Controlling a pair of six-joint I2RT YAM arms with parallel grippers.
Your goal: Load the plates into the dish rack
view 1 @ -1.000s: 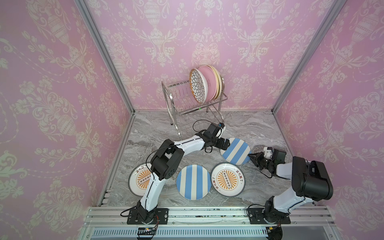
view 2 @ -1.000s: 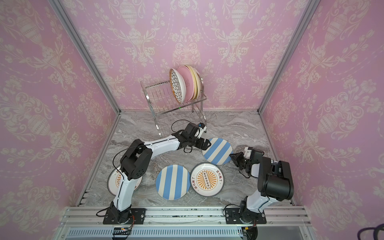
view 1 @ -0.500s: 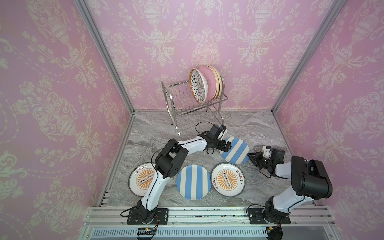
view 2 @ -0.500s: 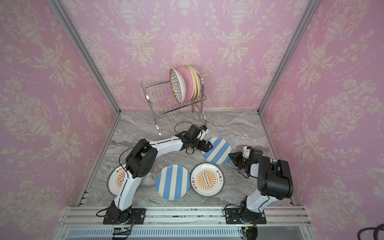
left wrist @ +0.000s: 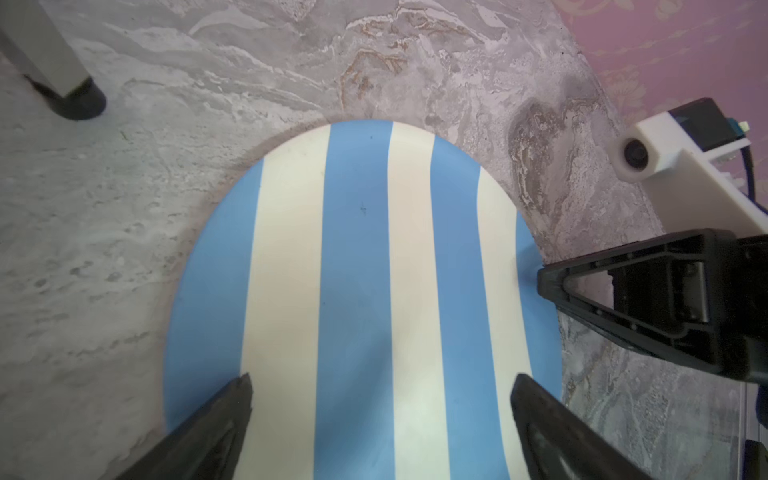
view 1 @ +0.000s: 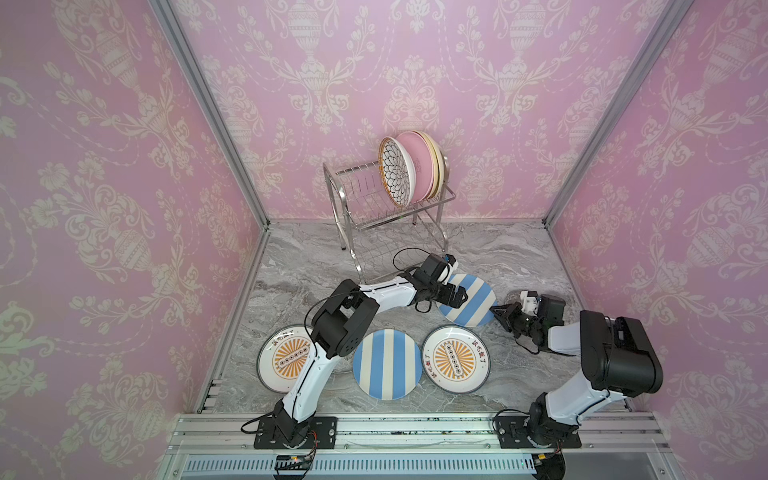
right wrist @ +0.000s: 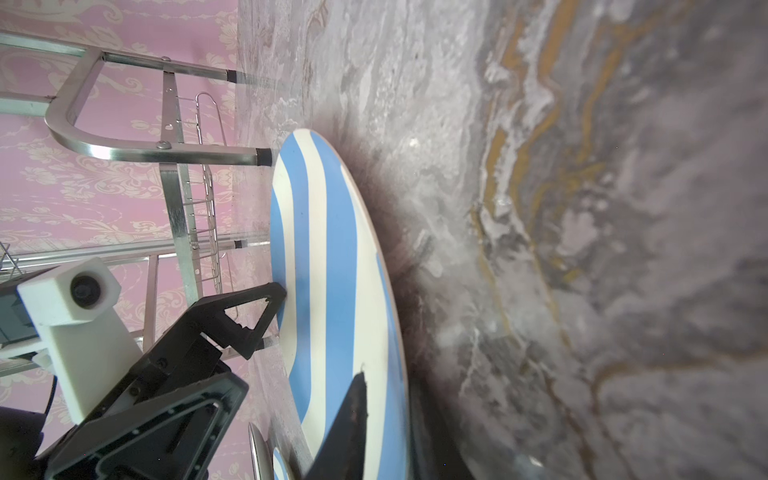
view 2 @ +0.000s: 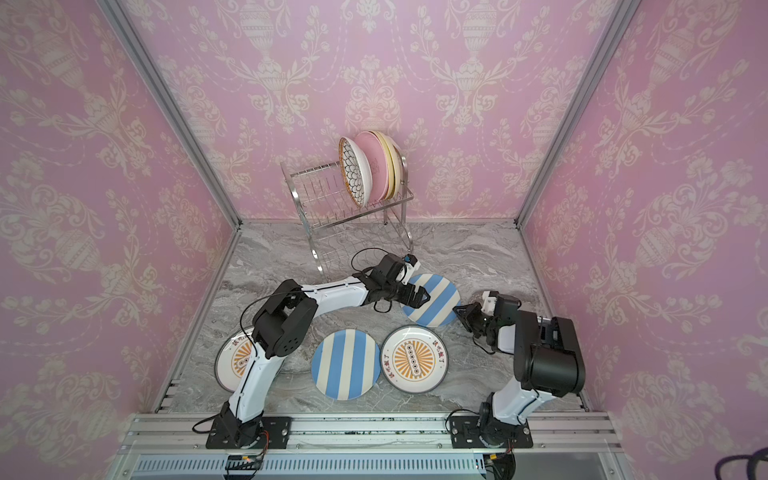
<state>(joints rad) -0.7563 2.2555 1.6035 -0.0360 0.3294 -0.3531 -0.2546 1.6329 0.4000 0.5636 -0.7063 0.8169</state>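
My left gripper needs to back off from over the striped plate's face (view 1: 472, 301) before I lift the plate, whose rim is in my right gripper.
A blue-and-white striped plate (view 1: 471, 301) (view 2: 434, 301) lies on the marble behind the front row. My left gripper (view 1: 459, 297) (left wrist: 382, 386) hovers open over its left part, and one fingertip (right wrist: 276, 293) touches the plate's face (left wrist: 357, 257). My right gripper (view 1: 497, 309) (right wrist: 386, 386) is shut on its right rim. One finger (right wrist: 353, 415) lies on top and the other is hidden underneath. That side is raised slightly (right wrist: 332, 249). The dish rack (view 1: 357, 195) (view 2: 316, 195) holds the petal-patterned plate (view 1: 397, 172), the pink plate (view 1: 417, 162) and two pale ones behind it.
At the front of the table lie a sunburst plate (view 1: 284, 357), a second striped plate (view 1: 386, 363) and another sunburst plate (view 1: 455, 359). The rack's foot (left wrist: 79, 97) stands close behind the held plate. Pink walls close in three sides.
My left gripper has moved down a little over the far striped plate. The right gripper has stayed at the plate's right rim.
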